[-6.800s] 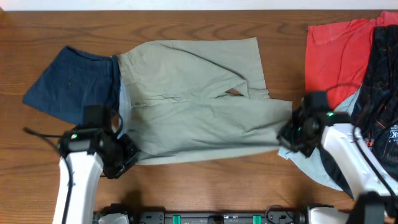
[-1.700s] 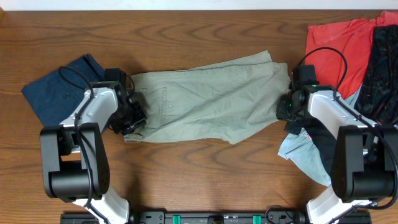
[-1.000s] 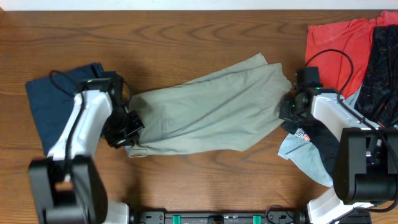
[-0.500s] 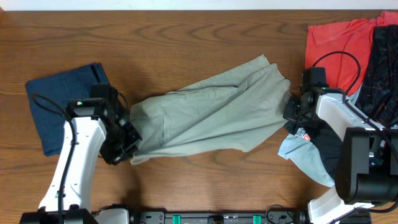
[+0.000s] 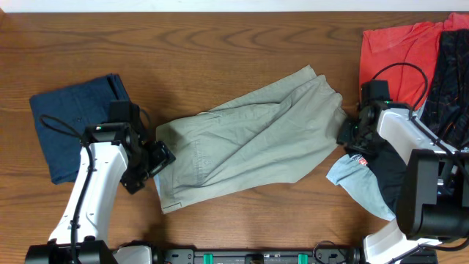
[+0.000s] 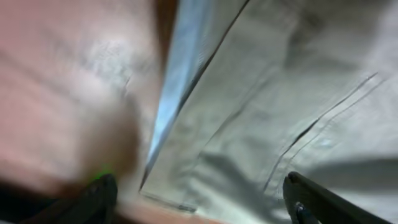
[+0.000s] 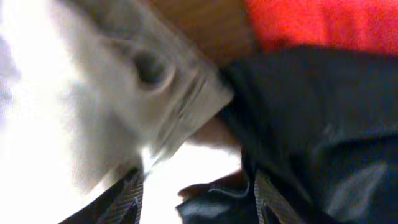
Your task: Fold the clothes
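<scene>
I expect the hem of the olive-grey trousers [image 6: 168, 201] to bunch up into a soft, drooping fold when I lift it, because loose creases [image 6: 231, 119] run toward the hem.
Folded olive-grey trousers [image 5: 249, 139] lie diagonally across the middle of the table. Their left end is near the front, their right end further back. My left gripper [image 5: 157, 158] hovers at that left end. In the left wrist view its jaws [image 6: 199, 205] stand wide open over the trousers' waistband [image 6: 249, 124], with nothing between the fingers. My right gripper [image 5: 349, 136] is at the trousers' right end. In the right wrist view it [image 7: 198, 202] is open, with a leg-hem corner [image 7: 155, 93] just beyond the fingertips and loose.
A folded dark blue garment [image 5: 73, 128] lies at the left. At the right are a red shirt [image 5: 396, 51], a black garment [image 5: 447, 81] and a light blue one [image 5: 359, 180], which lies under my right arm. Bare wood runs along the back.
Both grippers have opened and let go of the trousers. The cloth has dropped flat, and its left end now lies nearer the front edge. The left gripper has shifted slightly right.
</scene>
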`<state>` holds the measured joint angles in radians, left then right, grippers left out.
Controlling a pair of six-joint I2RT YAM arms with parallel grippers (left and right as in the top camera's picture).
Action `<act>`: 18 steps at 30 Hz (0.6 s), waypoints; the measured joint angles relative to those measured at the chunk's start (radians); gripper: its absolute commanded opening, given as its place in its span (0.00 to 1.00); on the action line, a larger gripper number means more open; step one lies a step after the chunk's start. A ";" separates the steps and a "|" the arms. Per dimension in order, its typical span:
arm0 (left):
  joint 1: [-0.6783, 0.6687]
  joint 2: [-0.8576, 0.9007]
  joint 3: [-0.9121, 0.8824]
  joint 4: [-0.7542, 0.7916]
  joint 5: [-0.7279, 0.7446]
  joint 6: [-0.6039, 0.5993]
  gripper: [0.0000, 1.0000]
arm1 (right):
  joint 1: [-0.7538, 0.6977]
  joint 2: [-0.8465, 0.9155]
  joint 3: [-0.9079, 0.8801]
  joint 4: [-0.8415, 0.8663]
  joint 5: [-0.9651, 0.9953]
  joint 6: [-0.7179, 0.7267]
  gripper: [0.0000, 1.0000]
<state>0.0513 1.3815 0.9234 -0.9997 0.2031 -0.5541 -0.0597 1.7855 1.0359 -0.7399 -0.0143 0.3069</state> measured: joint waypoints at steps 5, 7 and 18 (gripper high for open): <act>0.000 0.042 0.000 0.038 0.000 0.000 0.89 | 0.000 -0.020 0.122 -0.068 -0.092 -0.042 0.58; 0.000 0.084 0.000 0.043 0.000 0.000 0.89 | 0.002 -0.053 0.158 -0.077 -0.130 -0.059 0.58; 0.000 0.330 -0.022 0.143 0.048 0.015 0.68 | 0.068 -0.123 0.196 -0.096 -0.278 -0.159 0.53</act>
<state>0.0513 1.7119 0.9016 -0.8570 0.2516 -0.5388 0.0082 1.6623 1.2316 -0.8360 -0.2924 0.1474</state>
